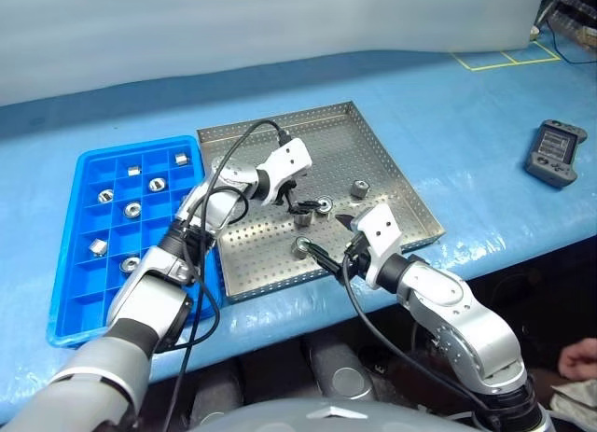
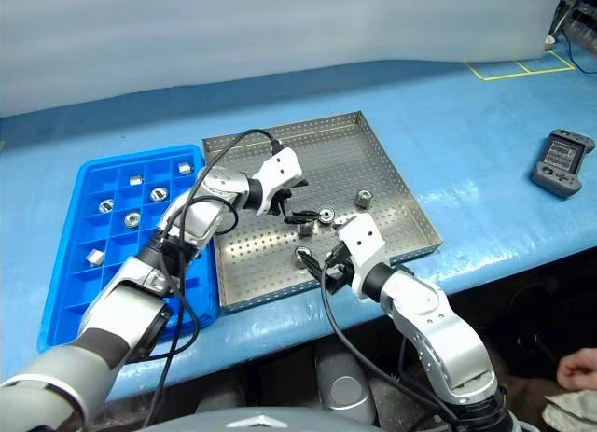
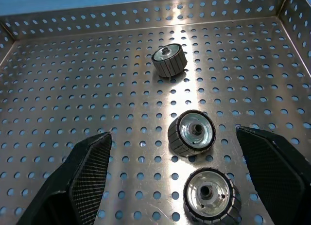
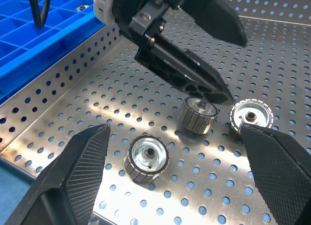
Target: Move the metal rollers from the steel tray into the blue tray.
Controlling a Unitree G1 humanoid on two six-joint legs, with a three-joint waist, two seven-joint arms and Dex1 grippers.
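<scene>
The middle metal rollers sit side [image 1: 314, 212] by side and almost touch, so I expect the neighbouring roller [image 1: 324, 205] to stick and come along when I pick up the metal roller.
The steel tray [image 1: 373, 133] lies mid-table with the blue tray [image 1: 70, 301] to its left. Several metal rollers [image 1: 132, 209] sit in the blue tray's compartments. More metal rollers rest on the steel tray's perforated floor: one far right [image 1: 358, 188], two close together in the middle [image 1: 324, 205] [image 1: 305, 219], and one near the front rim [image 1: 302, 245]. My left gripper [image 1: 297, 206] hovers open just above the middle pair, holding nothing; its wrist view shows a roller [image 3: 192, 133] between its fingers [image 3: 90, 171]. My right gripper [image 1: 331, 238] stands open and empty over the front roller [image 4: 146, 158].
A black handheld controller [image 1: 556, 152] lies on the blue table at the right. Yellow tape lines [image 1: 504, 59] mark the far right corner. A person's hand [image 1: 580, 359] shows below the table's front edge at the lower right. Black cables loop along my left arm.
</scene>
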